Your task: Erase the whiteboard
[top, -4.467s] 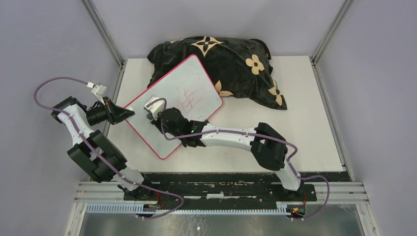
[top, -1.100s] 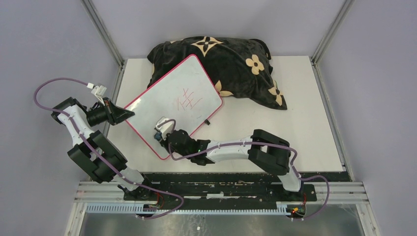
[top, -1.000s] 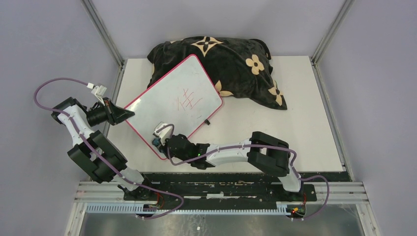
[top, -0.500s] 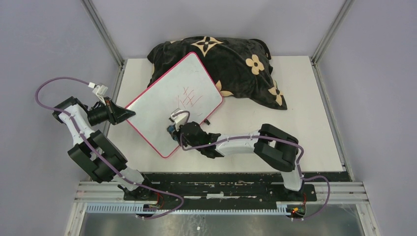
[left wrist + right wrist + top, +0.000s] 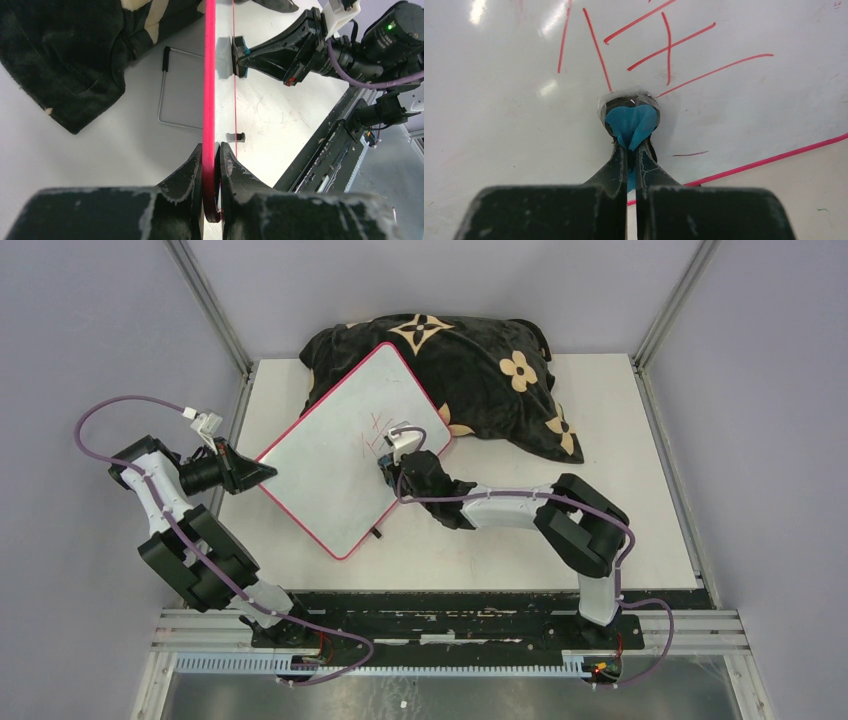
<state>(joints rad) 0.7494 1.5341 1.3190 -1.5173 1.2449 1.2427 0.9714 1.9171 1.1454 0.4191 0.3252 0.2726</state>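
The eraser is near the whiteboard's pink-red rim (image 5: 724,172), under the red marks, so my right gripper should sweep it back up over those marks (image 5: 597,49).
The whiteboard (image 5: 335,450) is white with a pink-red rim and is propped on a wire stand in front of the black floral cushion (image 5: 470,370). Red handwritten marks (image 5: 664,45) are on its right part. My left gripper (image 5: 262,472) is shut on the board's left rim (image 5: 209,100), seen edge-on in the left wrist view. My right gripper (image 5: 388,462) is shut on a small eraser with a blue handle (image 5: 630,122), which presses on the board just below the red marks. The eraser also shows in the left wrist view (image 5: 237,56).
The cushion lies at the back of the white table (image 5: 620,460). A wire stand (image 5: 165,90) shows behind the board. A small black foot (image 5: 376,533) sticks out at the board's lower edge. Metal frame posts stand at both back corners.
My right gripper with the eraser moved from the board's lower corner up and right across the board to the red marks. The board has turned slightly counterclockwise. The left gripper kept its hold.
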